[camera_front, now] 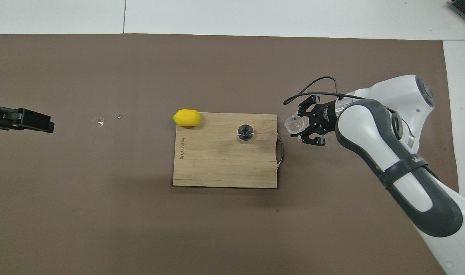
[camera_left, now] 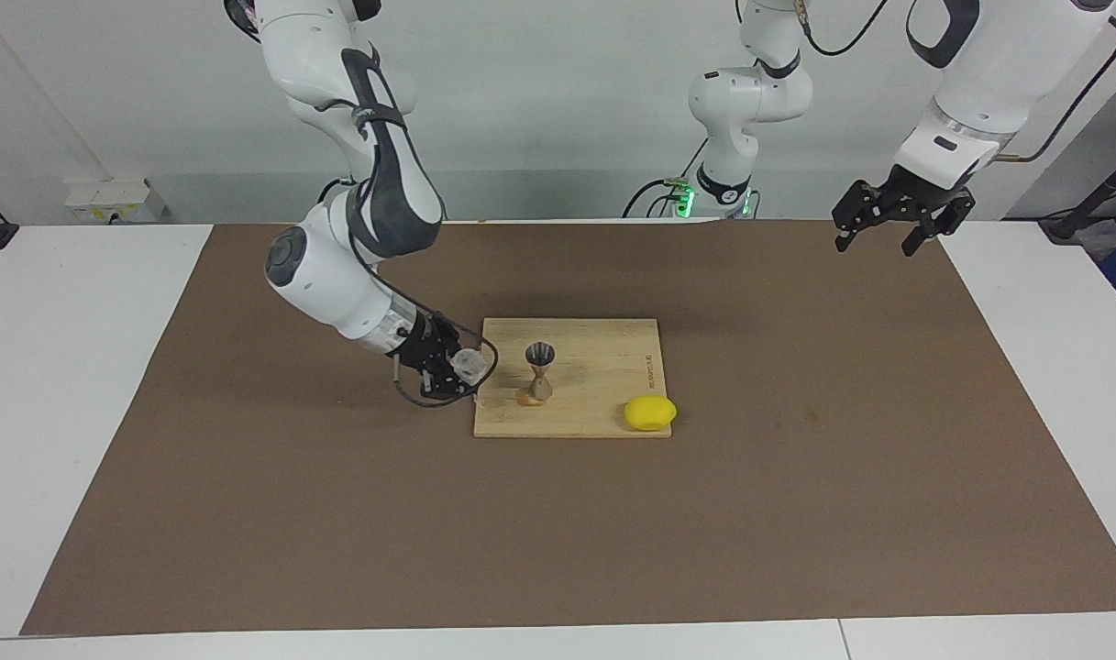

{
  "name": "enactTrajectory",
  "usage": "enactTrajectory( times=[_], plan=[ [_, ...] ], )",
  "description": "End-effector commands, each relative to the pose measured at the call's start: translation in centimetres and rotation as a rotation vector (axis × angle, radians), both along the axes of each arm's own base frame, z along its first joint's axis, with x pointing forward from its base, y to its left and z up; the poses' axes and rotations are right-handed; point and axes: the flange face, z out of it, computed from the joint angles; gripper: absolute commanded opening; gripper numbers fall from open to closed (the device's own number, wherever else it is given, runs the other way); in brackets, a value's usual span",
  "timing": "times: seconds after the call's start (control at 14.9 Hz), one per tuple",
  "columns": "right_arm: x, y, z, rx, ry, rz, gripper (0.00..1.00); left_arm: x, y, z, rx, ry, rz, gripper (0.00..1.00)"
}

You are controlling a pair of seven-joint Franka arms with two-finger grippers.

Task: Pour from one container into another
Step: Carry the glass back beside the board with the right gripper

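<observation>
The small clear cup [camera_front: 295,123] is free of the cutting board, so my right gripper should go next to the open mat [camera_left: 358,385] past the cutting board's handle and let go there.
The small clear cup [camera_left: 469,364] is held in my right gripper [camera_left: 458,371], which is shut on it. It hangs low beside the edge of the wooden cutting board [camera_left: 603,353] at the right arm's end. In the overhead view the cup [camera_front: 294,123] and right gripper [camera_front: 299,128] are just off the board's handle side. The silvery hourglass jigger [camera_left: 539,371] stands upright on the board, a short way from the cup; it also shows in the overhead view [camera_front: 245,133]. My left gripper [camera_left: 876,246] is open and empty, waiting high over the mat's left arm end, seen in the overhead view too [camera_front: 37,122].
A yellow lemon [camera_left: 650,412] lies at the board's corner farther from the robots, toward the left arm's end, also in the overhead view [camera_front: 187,117]. A brown mat [camera_left: 796,513] covers the table. Small shiny specks [camera_front: 99,122] lie on the mat.
</observation>
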Motion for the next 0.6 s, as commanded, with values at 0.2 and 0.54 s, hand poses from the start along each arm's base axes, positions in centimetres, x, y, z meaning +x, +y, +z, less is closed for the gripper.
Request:
enactTrajectory(
  times=[0.2,0.54],
  plan=[
    [-1.4,-6.6,-2.7,0.102,-0.005,-0.004,0.00,-0.6,0.1,0.5,-0.012,0.008,0.000,1.00],
    [-2.3,-12.9,-6.4,0.190,-0.024,0.048,0.02,-0.6,0.1,0.5,-0.012,0.008,0.000,1.00]
  ],
)
